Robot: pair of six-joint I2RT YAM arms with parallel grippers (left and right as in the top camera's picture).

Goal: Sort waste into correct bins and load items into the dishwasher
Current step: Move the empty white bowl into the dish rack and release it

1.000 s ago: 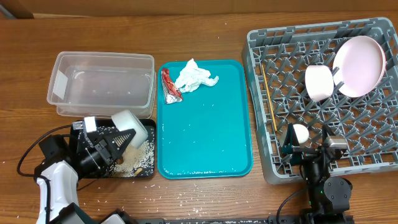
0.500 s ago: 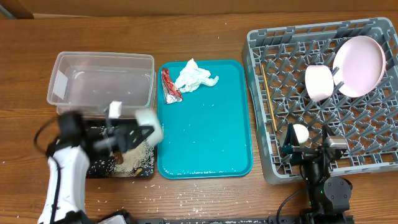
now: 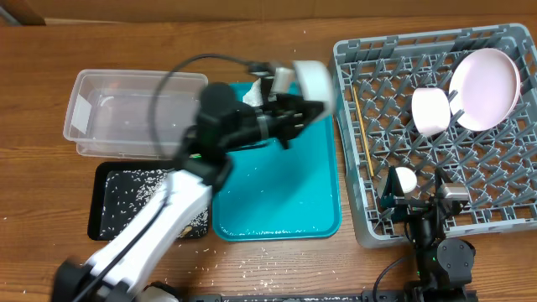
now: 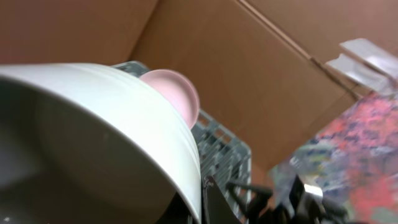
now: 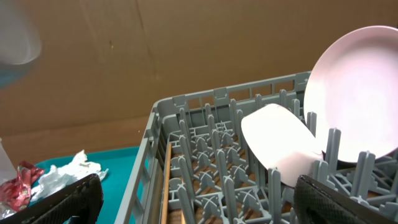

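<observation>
I should keep moving the tilted cream-white bowl [image 3: 315,87] with my left gripper until it rests among the rack's pegs [image 3: 383,91] beside the other white bowl, because those pegs are free for it.
My left gripper [image 3: 304,105] is shut on the rim of the cream-white bowl [image 3: 313,80] and holds it in the air over the far right corner of the teal tray, beside the grey dish rack [image 3: 382,222]. The bowl fills the left wrist view [image 4: 93,137], with a finger [image 4: 214,202] on its rim. The pink plate [image 3: 484,88], a white bowl [image 3: 430,111] and the chopsticks [image 3: 362,134] are in the rack. The tissue [image 5: 68,174] and wrapper [image 5: 15,190] lie on the teal tray, mostly hidden overhead. Crumbs lie in the black tray [image 3: 101,172]. My right gripper [image 5: 199,202] is open and empty at the rack's front.
The clear tub [image 3: 134,113] stands at the far left behind the black tray. The teal tray [image 3: 285,193] lies in the middle, with the left arm stretched over its far half. Loose crumbs dot the table near the front edge. Cardboard walls stand behind the table.
My left arm has lifted the cream-white bowl from over the black tray and swung it up and right across the teal tray toward the rack. The right arm has not moved.
</observation>
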